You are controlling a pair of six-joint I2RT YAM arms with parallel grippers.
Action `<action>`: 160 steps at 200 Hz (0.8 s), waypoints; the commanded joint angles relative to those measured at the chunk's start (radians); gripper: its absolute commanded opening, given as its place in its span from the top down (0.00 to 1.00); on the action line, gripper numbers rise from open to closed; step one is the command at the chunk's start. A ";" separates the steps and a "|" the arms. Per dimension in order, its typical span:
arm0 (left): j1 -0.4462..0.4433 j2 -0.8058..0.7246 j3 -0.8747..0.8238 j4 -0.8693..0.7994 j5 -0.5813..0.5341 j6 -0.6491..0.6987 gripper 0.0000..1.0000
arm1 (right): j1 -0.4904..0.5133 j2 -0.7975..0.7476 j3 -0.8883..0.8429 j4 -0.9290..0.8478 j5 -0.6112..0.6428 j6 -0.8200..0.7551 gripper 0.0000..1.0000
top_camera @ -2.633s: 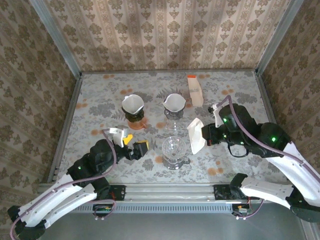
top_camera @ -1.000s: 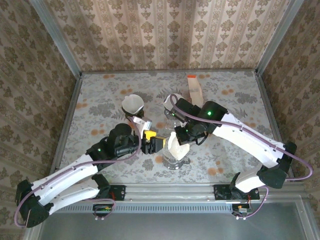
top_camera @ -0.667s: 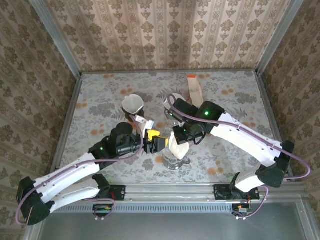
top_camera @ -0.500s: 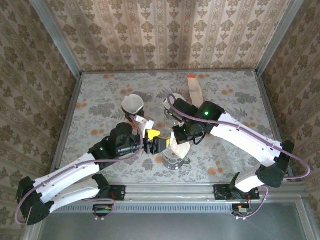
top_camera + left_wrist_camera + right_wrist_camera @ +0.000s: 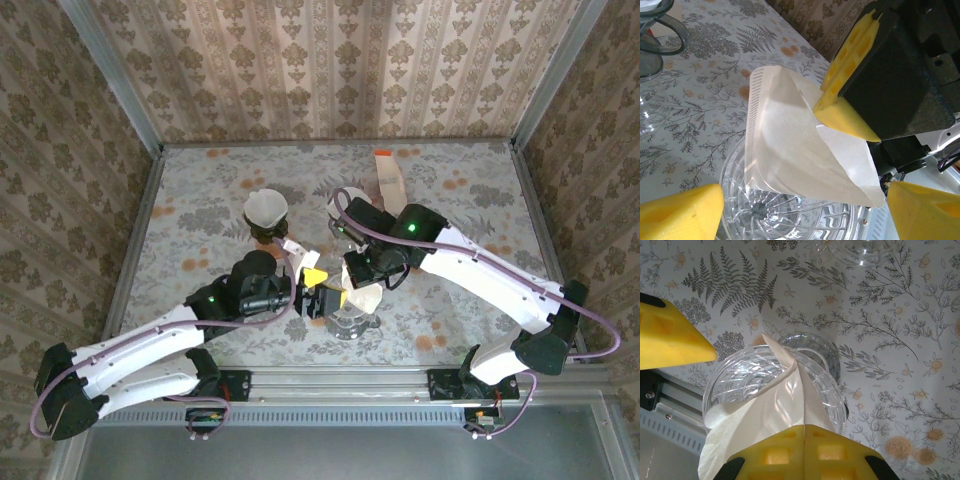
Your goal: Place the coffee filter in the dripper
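The filter slants over the bowl while my right gripper pinches the filter's top edge, so my right gripper should open and come down over both sides of the dripper's rim (image 5: 842,421).
The clear glass dripper (image 5: 345,318) stands near the table's front edge. A white paper coffee filter (image 5: 362,297) hangs tilted over its rim, lower edge reaching into the ribbed bowl (image 5: 785,215). My right gripper (image 5: 352,274) is shut on the filter's top edge; its yellow pads (image 5: 804,440) meet on the paper (image 5: 775,410) above the dripper (image 5: 740,375). My left gripper (image 5: 322,298) is open at the dripper's left side, its yellow fingertips (image 5: 680,212) on either side of the bowl, touching neither filter (image 5: 795,150) nor glass.
A brown-based dripper with a filter (image 5: 266,211) stands at the back left. A filter pack (image 5: 388,180) lies at the back. A glass carafe (image 5: 652,45) stands behind the dripper, partly under the right arm. The metal rail (image 5: 340,385) borders the front.
My right arm carried the filter from the right to over the dripper and lowered it. My left gripper moved right, up to the dripper.
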 commanded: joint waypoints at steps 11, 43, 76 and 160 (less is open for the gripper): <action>-0.010 -0.012 0.030 0.024 -0.011 0.010 0.11 | 0.007 -0.001 -0.014 0.007 0.029 0.008 0.99; -0.010 0.006 0.045 -0.001 -0.030 0.009 0.18 | 0.012 0.001 -0.018 0.014 0.029 0.009 0.98; -0.010 0.006 0.045 -0.016 -0.045 0.007 0.35 | 0.014 -0.005 -0.025 0.022 0.027 0.010 0.95; 0.008 0.008 0.041 -0.051 -0.053 -0.010 0.47 | 0.014 -0.060 -0.056 0.059 0.050 0.008 0.78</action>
